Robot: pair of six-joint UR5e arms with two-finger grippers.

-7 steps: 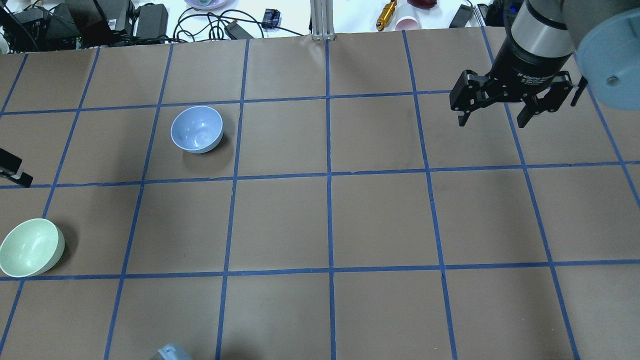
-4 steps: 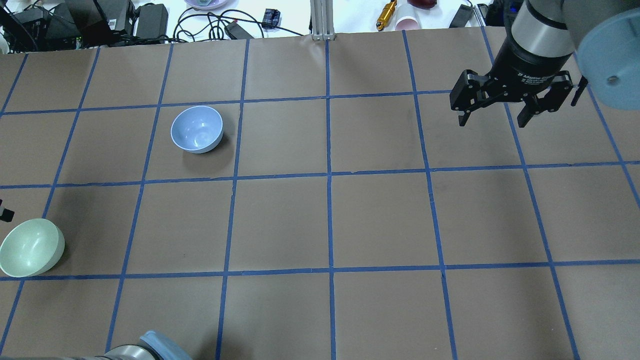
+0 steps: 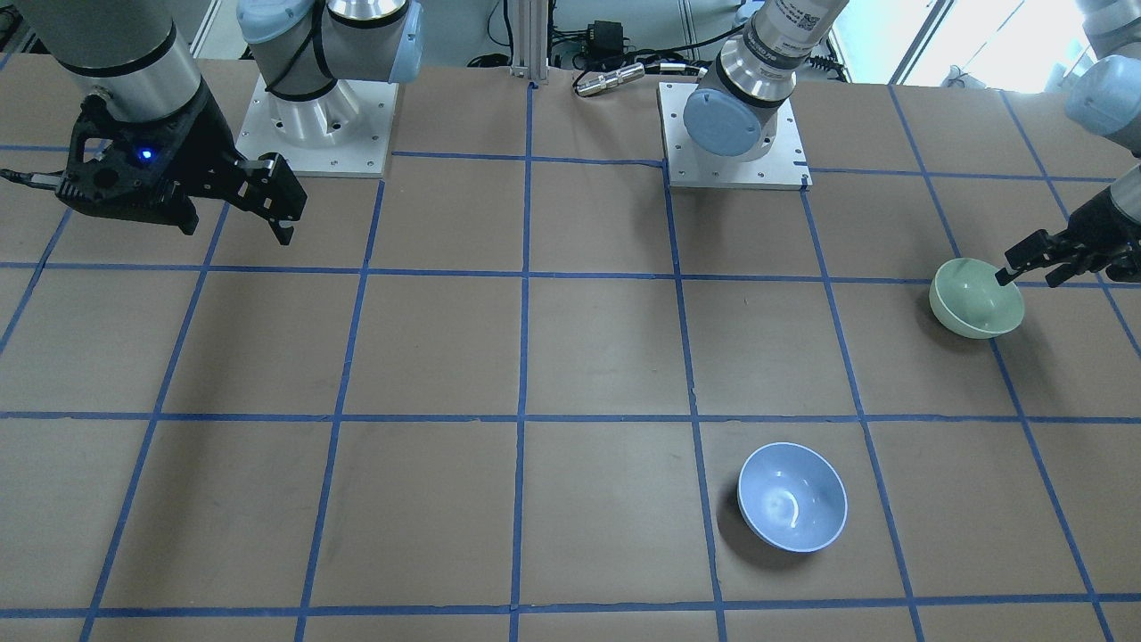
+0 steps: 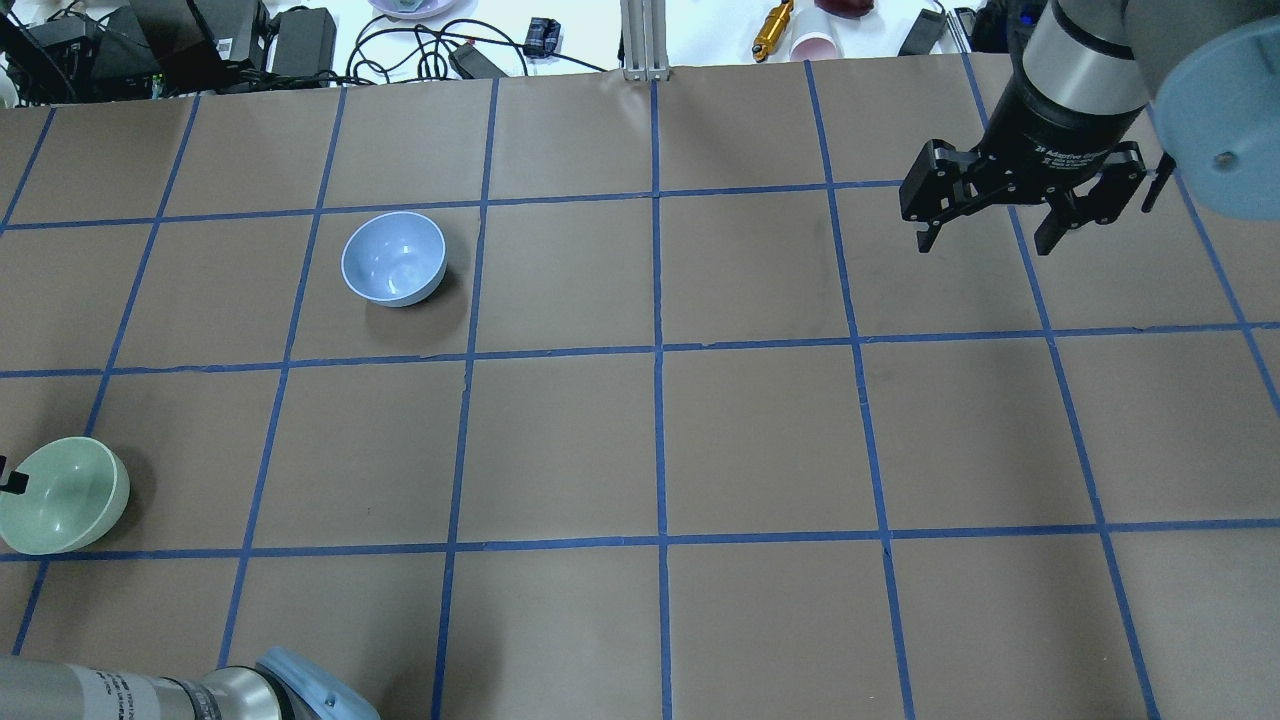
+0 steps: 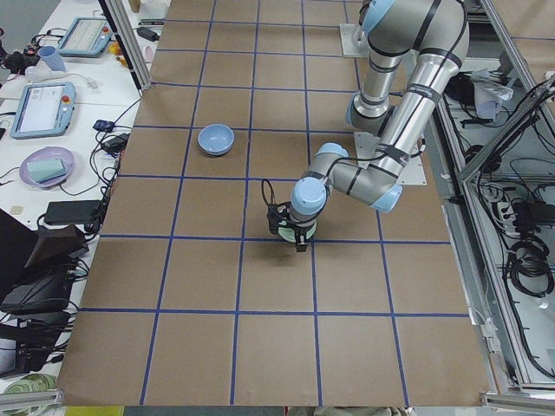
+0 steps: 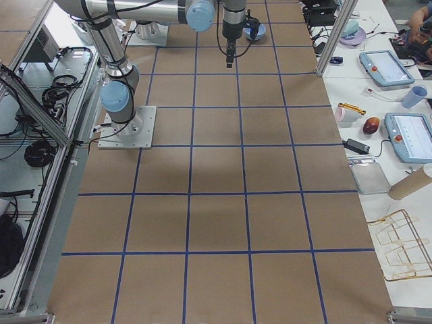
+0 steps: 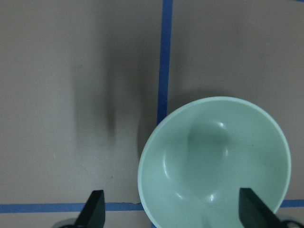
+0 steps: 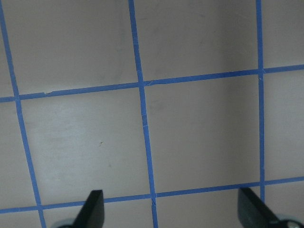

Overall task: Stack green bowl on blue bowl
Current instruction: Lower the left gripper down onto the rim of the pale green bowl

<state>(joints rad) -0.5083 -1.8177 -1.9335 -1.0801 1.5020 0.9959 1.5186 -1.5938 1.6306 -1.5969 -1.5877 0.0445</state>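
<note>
The green bowl [image 3: 976, 299] and the blue bowl have similar width and tapering sides [image 3: 947, 316]. The green one should nest with its rim above the blue one's as I lower it.
The green bowl [image 4: 65, 495] stands upright at the table's left edge; it also shows in the front view [image 3: 976, 297] and the left wrist view [image 7: 213, 164]. My left gripper [image 7: 173, 213] is open and hovers over it, one fingertip above the bowl's inside and the other outside its rim. In the front view the left gripper [image 3: 1036, 266] is at the bowl's outer rim. The blue bowl [image 4: 393, 258] stands upright and empty, farther out on the table [image 3: 792, 496]. My right gripper [image 4: 985, 238] is open and empty, high over the far right of the table.
Cables, power bricks [image 4: 300, 30] and an aluminium post [image 4: 640, 40] line the far table edge. My left arm's shoulder [image 4: 290, 690] juts in at the near edge. The two arm bases [image 3: 312, 107] [image 3: 731, 134] stand on the robot's side.
My left gripper has moved along the table's left edge towards the robot, to the green bowl. Its shoulder has come farther into the overhead view. The right arm and both bowls have not moved.
</note>
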